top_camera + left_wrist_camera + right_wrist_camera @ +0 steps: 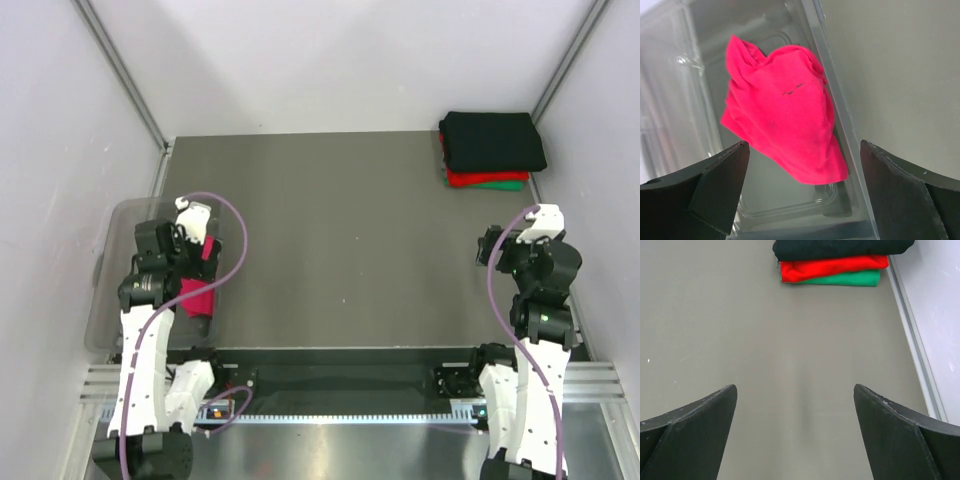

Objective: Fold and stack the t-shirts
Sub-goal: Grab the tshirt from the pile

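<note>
The bin's bottom (775,192) can be seen all around the crumpled magenta-pink t-shirt (200,302), so I should expect the bin to be empty when I lift the t-shirt out.
A crumpled magenta-pink t-shirt (782,120) lies in a clear plastic bin (700,75) at the table's left edge; it also shows in the top view (197,296). My left gripper (802,150) hangs open just above the shirt, jaws wide and holding nothing; in the top view it is over the bin (203,260). Folded black (492,140), red (830,267) and green (850,279) t-shirts form a stack at the far right corner, black on top. My right gripper (794,390) is open and empty over bare table, well short of the stack.
The bin's right wall (840,125) runs between the pink shirt and the grey table (330,230). White enclosure walls stand on three sides. A metal rail (915,350) lines the table's right edge beside the stack.
</note>
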Robot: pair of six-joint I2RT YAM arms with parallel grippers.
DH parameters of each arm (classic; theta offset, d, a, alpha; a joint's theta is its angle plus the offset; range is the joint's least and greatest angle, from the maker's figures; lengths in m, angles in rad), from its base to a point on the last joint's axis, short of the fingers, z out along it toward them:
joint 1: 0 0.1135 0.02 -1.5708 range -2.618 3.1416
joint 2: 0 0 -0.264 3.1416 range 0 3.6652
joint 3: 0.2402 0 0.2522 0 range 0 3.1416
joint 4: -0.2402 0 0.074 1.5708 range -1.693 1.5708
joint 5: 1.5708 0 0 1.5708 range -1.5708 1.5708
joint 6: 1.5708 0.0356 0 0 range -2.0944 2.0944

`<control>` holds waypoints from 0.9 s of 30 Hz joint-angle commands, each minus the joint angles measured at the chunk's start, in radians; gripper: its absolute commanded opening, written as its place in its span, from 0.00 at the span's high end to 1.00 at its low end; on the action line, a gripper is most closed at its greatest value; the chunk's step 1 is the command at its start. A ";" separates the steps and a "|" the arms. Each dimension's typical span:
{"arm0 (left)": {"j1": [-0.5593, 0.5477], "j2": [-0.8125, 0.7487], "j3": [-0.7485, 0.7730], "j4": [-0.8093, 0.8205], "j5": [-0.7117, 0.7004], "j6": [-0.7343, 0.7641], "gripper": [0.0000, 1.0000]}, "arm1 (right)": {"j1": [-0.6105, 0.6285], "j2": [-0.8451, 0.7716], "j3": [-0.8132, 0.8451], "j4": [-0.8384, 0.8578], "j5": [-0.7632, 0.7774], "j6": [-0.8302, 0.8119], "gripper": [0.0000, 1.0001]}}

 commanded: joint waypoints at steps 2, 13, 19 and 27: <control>0.004 0.067 -0.020 0.068 -0.007 -0.036 0.05 | -0.015 -0.036 0.015 0.029 -0.002 -0.007 0.00; 0.040 0.237 -0.073 0.208 -0.056 -0.025 0.18 | -0.017 -0.033 0.012 0.031 -0.024 -0.010 0.00; 0.078 0.309 -0.090 0.243 -0.044 -0.011 0.29 | -0.017 -0.031 0.009 0.029 -0.037 -0.013 0.00; 0.098 0.368 -0.094 0.251 -0.018 -0.011 0.49 | -0.015 -0.031 0.009 0.028 -0.044 -0.017 0.00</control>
